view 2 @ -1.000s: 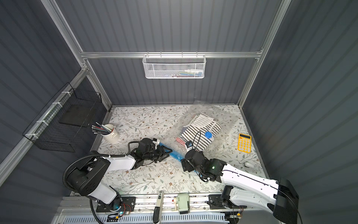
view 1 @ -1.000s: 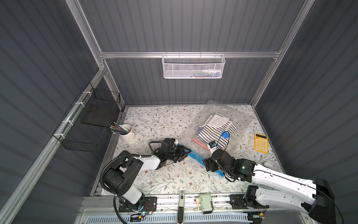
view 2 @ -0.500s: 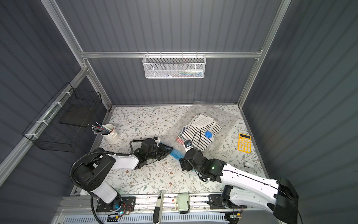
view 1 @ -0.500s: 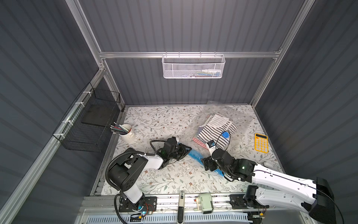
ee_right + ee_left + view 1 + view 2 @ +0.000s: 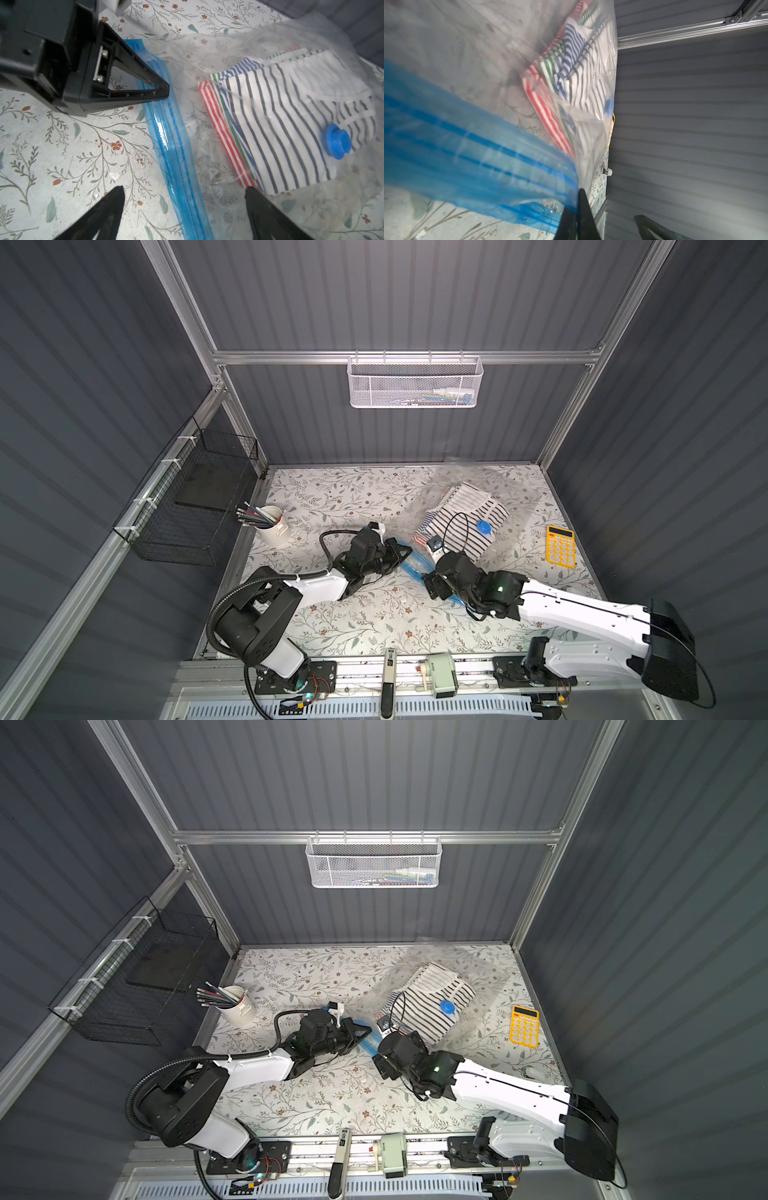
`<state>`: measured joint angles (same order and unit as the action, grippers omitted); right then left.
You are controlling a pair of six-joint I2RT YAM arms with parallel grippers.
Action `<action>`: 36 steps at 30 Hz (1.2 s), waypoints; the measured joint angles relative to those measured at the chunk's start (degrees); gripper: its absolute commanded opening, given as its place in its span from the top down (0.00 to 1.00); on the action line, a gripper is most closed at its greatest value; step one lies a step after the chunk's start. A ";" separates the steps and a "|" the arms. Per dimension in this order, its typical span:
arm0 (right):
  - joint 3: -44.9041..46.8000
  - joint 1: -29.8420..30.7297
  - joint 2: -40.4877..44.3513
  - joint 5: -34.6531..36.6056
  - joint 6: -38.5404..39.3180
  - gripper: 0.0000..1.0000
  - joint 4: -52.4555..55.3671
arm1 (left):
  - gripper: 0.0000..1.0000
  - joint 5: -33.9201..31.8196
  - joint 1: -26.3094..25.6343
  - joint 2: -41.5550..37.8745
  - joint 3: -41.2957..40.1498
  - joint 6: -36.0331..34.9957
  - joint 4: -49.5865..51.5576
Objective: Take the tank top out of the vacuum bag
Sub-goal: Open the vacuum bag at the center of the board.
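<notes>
Next, I take and lift the vacuum bag's upper layer [image 5: 180, 150] with my right gripper, because my left gripper is holding the blue zip strip's end [image 5: 157, 107]. That will free my left gripper to reach inside.
The vacuum bag [image 5: 505, 483] lies clear and crinkled at the back right of the floral table, in both top views. Its blue valve cap [image 5: 337, 141] sits on top. Inside is a folded stack of striped garments; the top one, white with dark stripes, is the tank top [image 5: 286, 116]. The bag's blue zip strip [image 5: 172, 141] runs along the near edge. My left gripper [image 5: 579, 191] is shut on the end of that strip, also seen from the side [image 5: 164, 91]. My right gripper [image 5: 185, 189] hangs open over the strip, its two fingertips on either side, nothing held.
A yellow calculator [image 5: 560, 545] lies right of the bag. A white cup of pens [image 5: 272, 524] stands at the left edge. A black wire basket [image 5: 195, 510] hangs on the left wall and a white mesh basket [image 5: 415, 383] on the back wall.
My left gripper has moved slightly back and up, and closed on the end of the blue zip strip. The right arm has moved left and a little back, and stays open.
</notes>
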<state>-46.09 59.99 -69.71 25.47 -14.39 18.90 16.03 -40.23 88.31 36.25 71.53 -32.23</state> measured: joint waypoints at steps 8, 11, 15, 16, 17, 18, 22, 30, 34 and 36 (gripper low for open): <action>-4.68 0.22 -8.41 2.75 -0.63 0.16 1.92 | 1.00 0.37 -0.24 -0.15 0.85 -0.57 0.96; -4.85 0.24 -9.90 3.96 -1.22 0.20 3.41 | 1.00 0.61 -0.24 -0.15 1.40 -0.61 0.94; -6.32 0.24 -13.11 6.03 -2.16 0.27 5.64 | 1.00 1.11 -0.24 -0.15 1.77 -0.59 0.92; -6.69 0.28 -13.94 6.62 -2.38 0.29 6.01 | 1.00 1.16 -0.24 -0.15 1.86 -0.59 0.94; -6.88 0.31 -14.56 7.26 -2.60 0.31 6.19 | 1.00 1.18 -0.24 -0.15 1.92 -0.59 0.96; -6.99 0.33 -15.10 7.67 -2.60 0.33 6.23 | 1.00 1.31 -0.24 -0.15 1.97 -0.59 0.94; -7.61 0.33 -17.31 9.03 -2.51 0.48 5.86 | 1.00 1.53 -0.24 -0.35 2.01 -0.59 0.94; -9.11 0.33 -19.76 11.39 -2.05 0.69 4.87 | 1.00 1.29 -0.24 -2.62 2.34 -1.31 2.95; -9.11 0.39 -19.69 11.85 -1.75 0.90 4.42 | 0.71 0.07 -0.24 -4.13 2.38 -2.03 5.62; -9.05 0.37 -19.47 11.78 -1.29 1.00 3.72 | 0.45 -0.70 -0.24 -5.33 2.38 -2.84 7.65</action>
<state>-55.13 60.36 -89.19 37.26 -15.68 22.61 15.33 -40.47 82.98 38.63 68.69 -24.58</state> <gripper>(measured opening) 0.052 0.320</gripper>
